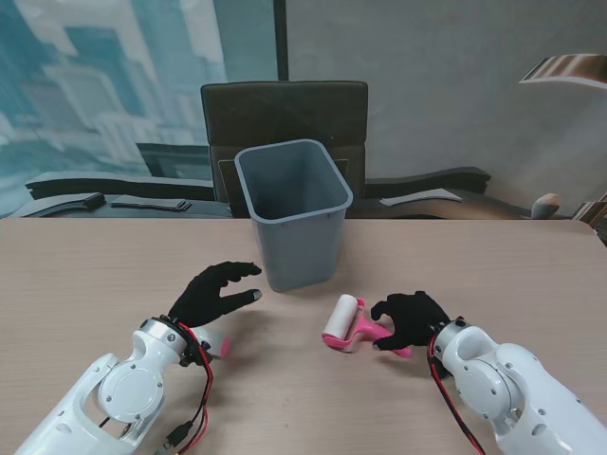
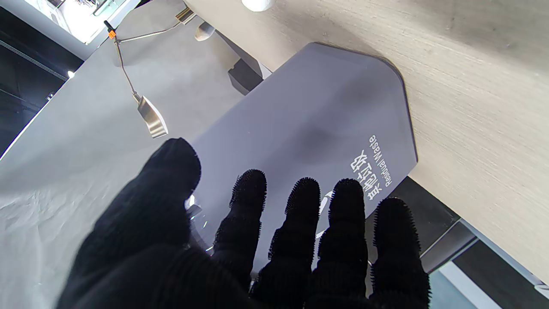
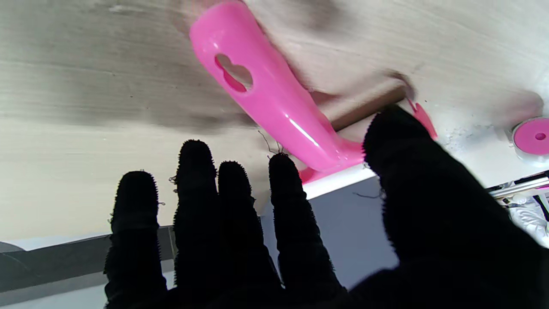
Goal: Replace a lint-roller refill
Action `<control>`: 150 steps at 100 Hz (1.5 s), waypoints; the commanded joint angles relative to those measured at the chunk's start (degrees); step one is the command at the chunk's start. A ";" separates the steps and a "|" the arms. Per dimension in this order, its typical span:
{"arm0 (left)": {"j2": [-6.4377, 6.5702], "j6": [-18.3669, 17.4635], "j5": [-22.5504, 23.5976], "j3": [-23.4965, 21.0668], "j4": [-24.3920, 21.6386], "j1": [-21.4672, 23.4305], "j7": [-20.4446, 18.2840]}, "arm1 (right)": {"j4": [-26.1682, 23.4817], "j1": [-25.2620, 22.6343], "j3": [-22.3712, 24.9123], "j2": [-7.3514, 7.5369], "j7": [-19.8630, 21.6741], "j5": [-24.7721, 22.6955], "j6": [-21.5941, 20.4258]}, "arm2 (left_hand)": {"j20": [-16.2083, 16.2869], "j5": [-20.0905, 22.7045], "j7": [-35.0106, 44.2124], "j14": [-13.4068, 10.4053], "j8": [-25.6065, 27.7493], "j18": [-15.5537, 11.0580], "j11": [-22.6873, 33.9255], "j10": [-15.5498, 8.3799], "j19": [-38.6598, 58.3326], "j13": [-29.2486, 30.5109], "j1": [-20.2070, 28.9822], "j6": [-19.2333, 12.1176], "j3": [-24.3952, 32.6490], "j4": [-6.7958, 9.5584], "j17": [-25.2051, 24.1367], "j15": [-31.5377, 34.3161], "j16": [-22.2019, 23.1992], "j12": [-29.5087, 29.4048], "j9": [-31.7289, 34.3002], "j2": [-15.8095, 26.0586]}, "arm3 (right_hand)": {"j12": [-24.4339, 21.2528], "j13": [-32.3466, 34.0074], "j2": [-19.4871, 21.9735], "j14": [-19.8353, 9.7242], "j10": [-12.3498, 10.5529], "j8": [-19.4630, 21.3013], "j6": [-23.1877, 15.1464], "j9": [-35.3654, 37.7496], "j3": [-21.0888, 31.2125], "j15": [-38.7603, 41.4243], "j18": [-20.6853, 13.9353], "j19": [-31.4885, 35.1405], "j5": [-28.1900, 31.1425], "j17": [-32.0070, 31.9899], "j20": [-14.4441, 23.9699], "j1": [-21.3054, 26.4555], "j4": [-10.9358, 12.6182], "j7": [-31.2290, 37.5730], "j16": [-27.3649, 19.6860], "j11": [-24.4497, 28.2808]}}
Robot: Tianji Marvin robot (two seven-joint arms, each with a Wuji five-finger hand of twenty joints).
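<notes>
Pink arms (image 1: pixel 335 341) hold the white roll (image 1: pixel 341 317) at both ends. The white roll will come out from between them in one piece when I pull it.
The lint roller lies on the table right of centre, its white roll (image 1: pixel 341 320) pointing toward the bin and its pink handle (image 1: pixel 372 336) toward my right arm. My right hand (image 1: pixel 410 318) hovers over that handle (image 3: pixel 266 103) with fingers spread and curved, thumb by the roll end; nothing is clasped. A second white roll with a pink end cap (image 1: pixel 220 343) (image 3: pixel 534 137) lies beside my left wrist. My left hand (image 1: pixel 216 292) is open above the table, fingers (image 2: pixel 300 223) apart and aimed at the bin.
A grey waste bin (image 1: pixel 294 210) (image 2: pixel 309 124) stands upright at the table's middle, just beyond both hands. A dark chair (image 1: pixel 285 114) sits behind it past the table's far edge. Bare wood surrounds the arms.
</notes>
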 commanded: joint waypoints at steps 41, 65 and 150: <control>-0.15 -0.14 0.00 0.18 -0.01 0.00 -1.00 | 9.87 7.49 -8.26 -1.07 -5.74 3.59 1.25 | 1.22 0.71 0.77 -0.11 0.76 -0.25 -0.04 -0.42 1.09 0.64 0.76 -0.20 -1.86 0.48 -0.27 1.37 0.95 0.32 0.67 2.41 | 9.30 21.10 -10.27 -2.51 -0.75 -0.87 -7.09 21.97 31.48 19.77 -4.10 17.40 11.47 17.24 0.64 20.55 -3.15 24.37 3.88 10.60; -0.14 -0.14 -0.19 0.30 -0.04 0.00 -1.13 | 12.55 9.40 -10.46 -1.78 -8.07 6.83 0.85 | 1.23 0.75 0.70 -0.12 0.74 -0.24 -0.04 -0.38 1.04 0.65 0.88 -0.22 -2.08 0.57 -0.35 1.37 0.96 0.32 0.71 2.54 | 13.67 32.27 -20.49 -4.52 -2.20 11.41 -14.83 32.99 50.63 38.71 -0.83 33.90 32.17 27.46 -18.12 23.47 -4.29 31.59 6.16 19.92; 0.00 10.20 -20.11 4.87 -1.75 -2.67 -12.43 | 3.64 4.16 -3.49 -5.75 -34.12 4.31 -14.52 | 0.77 -1.76 -7.77 0.92 -3.00 0.42 -3.31 1.67 -1.57 -1.83 -2.77 6.42 -8.32 -1.29 -1.73 -1.46 -0.06 -0.99 -2.81 3.10 | 24.61 34.12 -21.70 -9.26 -3.33 23.70 -17.72 35.43 52.42 51.02 -7.47 34.16 36.65 28.78 -6.96 23.86 5.77 36.92 14.29 22.07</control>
